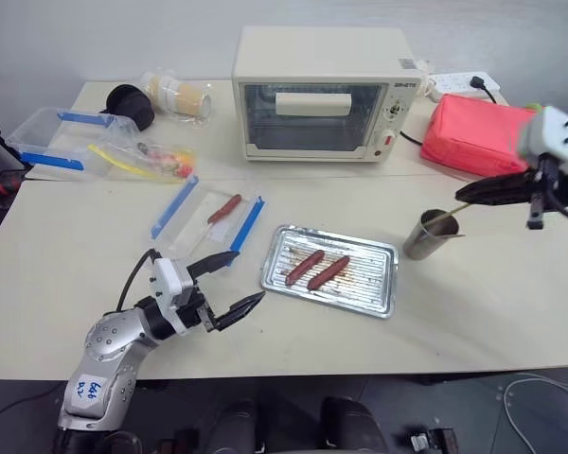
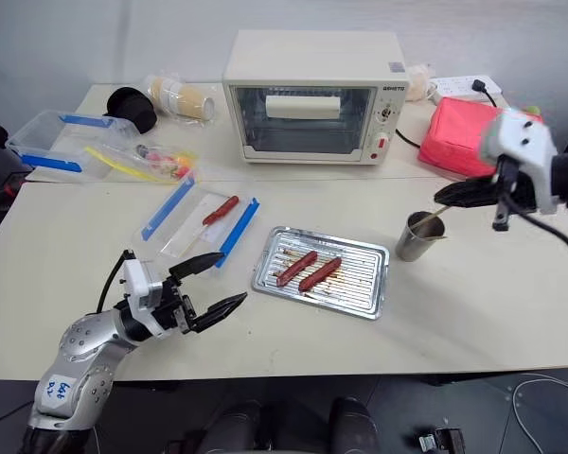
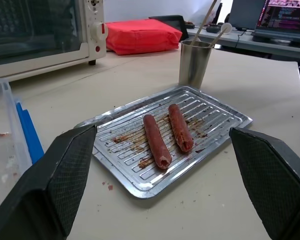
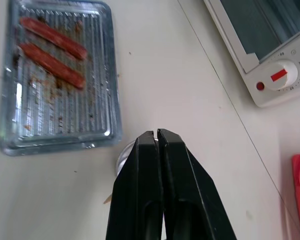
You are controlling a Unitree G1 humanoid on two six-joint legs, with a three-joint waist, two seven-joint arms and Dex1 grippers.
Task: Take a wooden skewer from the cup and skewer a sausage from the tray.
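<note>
The loose sausages are pointing at my open left gripper. I should hand the wooden skewer from my right gripper to my left gripper, then hold a sausage still with my right gripper.
The steel cup stands on the table just right of the silver tray. Two reddish-brown sausages lie side by side near the tray's middle. My right gripper hovers above and to the right of the cup, shut on the top end of a thin wooden skewer. The skewer slants down into the cup. My left gripper is open just left of the tray, near the table's front edge, with nothing between its fingers. In the left wrist view the sausages lie straight ahead of it.
A cream toaster oven stands at the back centre with a red pouch and a power strip to its right. A clear plastic box with blue clips, holding a small sausage, lies left of the tray. Bags and a black container sit at the back left.
</note>
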